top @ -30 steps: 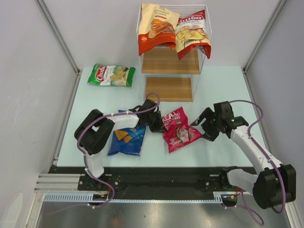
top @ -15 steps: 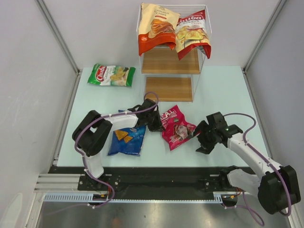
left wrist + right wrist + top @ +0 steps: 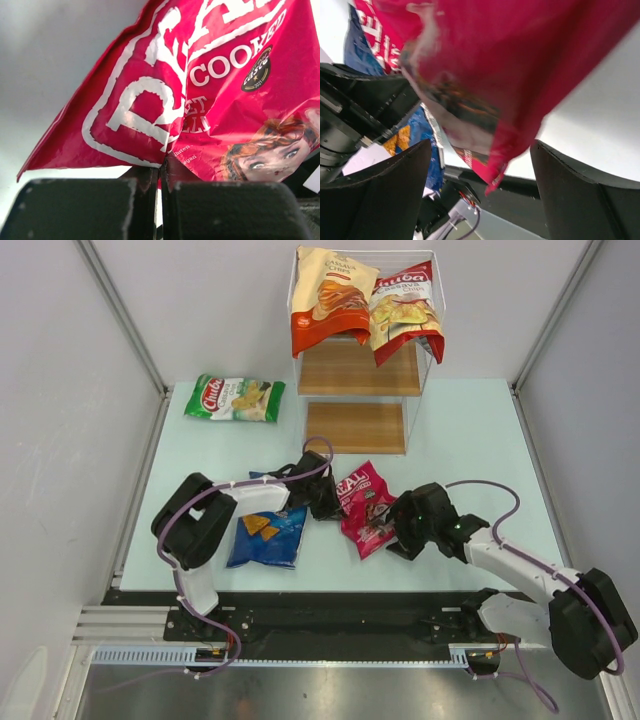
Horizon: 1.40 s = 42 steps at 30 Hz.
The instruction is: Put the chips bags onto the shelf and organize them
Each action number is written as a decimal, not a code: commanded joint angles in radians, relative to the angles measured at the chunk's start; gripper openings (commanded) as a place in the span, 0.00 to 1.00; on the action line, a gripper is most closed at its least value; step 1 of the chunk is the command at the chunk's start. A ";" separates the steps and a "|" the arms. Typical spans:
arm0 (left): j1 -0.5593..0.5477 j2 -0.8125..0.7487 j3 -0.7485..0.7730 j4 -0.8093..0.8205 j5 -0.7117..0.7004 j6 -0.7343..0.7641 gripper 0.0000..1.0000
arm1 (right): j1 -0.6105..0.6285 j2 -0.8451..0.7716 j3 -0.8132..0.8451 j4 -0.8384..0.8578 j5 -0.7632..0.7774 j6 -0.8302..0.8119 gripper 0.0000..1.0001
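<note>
My left gripper is holding up the pink Real chips bag's edge [image 3: 345, 500]. Next, my right gripper grabs its lower corner [image 3: 493, 172] and carries the bag to the middle board.
My left gripper [image 3: 327, 498] [image 3: 161, 172] is shut on the left edge of the pink Real chips bag [image 3: 362, 506] [image 3: 200, 90], and the bag is tilted up off the table. My right gripper [image 3: 397, 530] [image 3: 480, 165] stands open, its two fingers either side of the bag's right lower corner [image 3: 510, 65]. The blue Doritos bag [image 3: 268, 532] [image 3: 422, 135] lies flat under the left arm. A green Chuba bag [image 3: 235, 398] lies at the far left. On the shelf's [image 3: 357, 427] top tier rest an orange-and-cream bag [image 3: 328, 300] and a red Chuba bag [image 3: 405, 312].
The shelf's middle board [image 3: 357, 370] and bottom board are bare wood. Grey side walls close in the table left and right. The left arm's black wrist [image 3: 365, 110] sits close beside the right gripper.
The right arm has swung left and nearer, bringing its open fingers around the pink bag's right corner. The bag shifted slightly left. The left gripper has kept its hold.
</note>
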 commanded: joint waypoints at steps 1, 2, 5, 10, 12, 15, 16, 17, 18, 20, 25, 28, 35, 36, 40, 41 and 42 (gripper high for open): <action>-0.009 -0.032 0.021 -0.038 0.038 0.040 0.00 | 0.014 0.038 -0.024 0.153 0.103 0.013 0.86; -0.009 -0.026 0.032 -0.049 0.039 0.047 0.00 | 0.014 0.062 -0.037 0.167 0.115 0.008 0.86; -0.009 -0.009 0.058 -0.078 0.045 0.066 0.00 | 0.014 0.108 -0.071 0.227 0.121 0.008 0.88; -0.009 -0.002 0.040 -0.086 0.076 0.067 0.00 | 0.021 0.182 -0.104 0.305 0.111 0.007 0.88; -0.009 0.001 0.029 -0.073 0.088 0.060 0.00 | 0.024 0.177 -0.110 0.335 0.128 0.000 0.86; -0.009 -0.003 0.027 -0.090 0.089 0.067 0.00 | 0.024 0.148 -0.110 0.339 0.131 -0.009 0.77; -0.009 -0.003 0.040 -0.104 0.076 0.069 0.00 | 0.023 0.127 -0.110 0.336 0.131 -0.012 0.73; -0.009 -0.005 0.049 -0.122 0.069 0.083 0.00 | 0.023 0.113 -0.110 0.333 0.160 -0.021 0.69; -0.009 -0.009 0.058 -0.154 0.059 0.087 0.03 | 0.023 0.101 -0.110 0.320 0.161 -0.021 0.60; -0.009 -0.029 0.080 -0.178 0.027 0.103 0.07 | 0.021 0.060 -0.110 0.287 0.164 -0.030 0.52; -0.003 -0.078 0.107 -0.225 -0.019 0.126 0.27 | 0.018 -0.030 -0.110 0.204 0.183 -0.059 0.13; 0.008 -0.118 0.136 -0.293 -0.082 0.146 0.47 | 0.001 -0.082 -0.108 0.210 0.160 -0.095 0.00; 0.063 -0.297 0.140 -0.438 -0.255 0.156 0.62 | -0.068 -0.180 -0.033 0.219 0.066 -0.171 0.00; 0.074 -0.314 0.120 -0.443 -0.264 0.156 0.63 | -0.074 -0.189 -0.013 0.213 0.054 -0.187 0.00; 0.158 -0.422 0.032 -0.466 -0.257 0.156 0.63 | -0.089 -0.205 0.100 0.182 0.017 -0.253 0.00; 0.169 -0.440 0.009 -0.460 -0.255 0.156 0.63 | -0.091 -0.209 0.128 0.172 0.014 -0.256 0.00; 0.178 -0.454 -0.030 -0.458 -0.254 0.156 0.63 | -0.101 -0.211 0.165 0.167 0.016 -0.250 0.00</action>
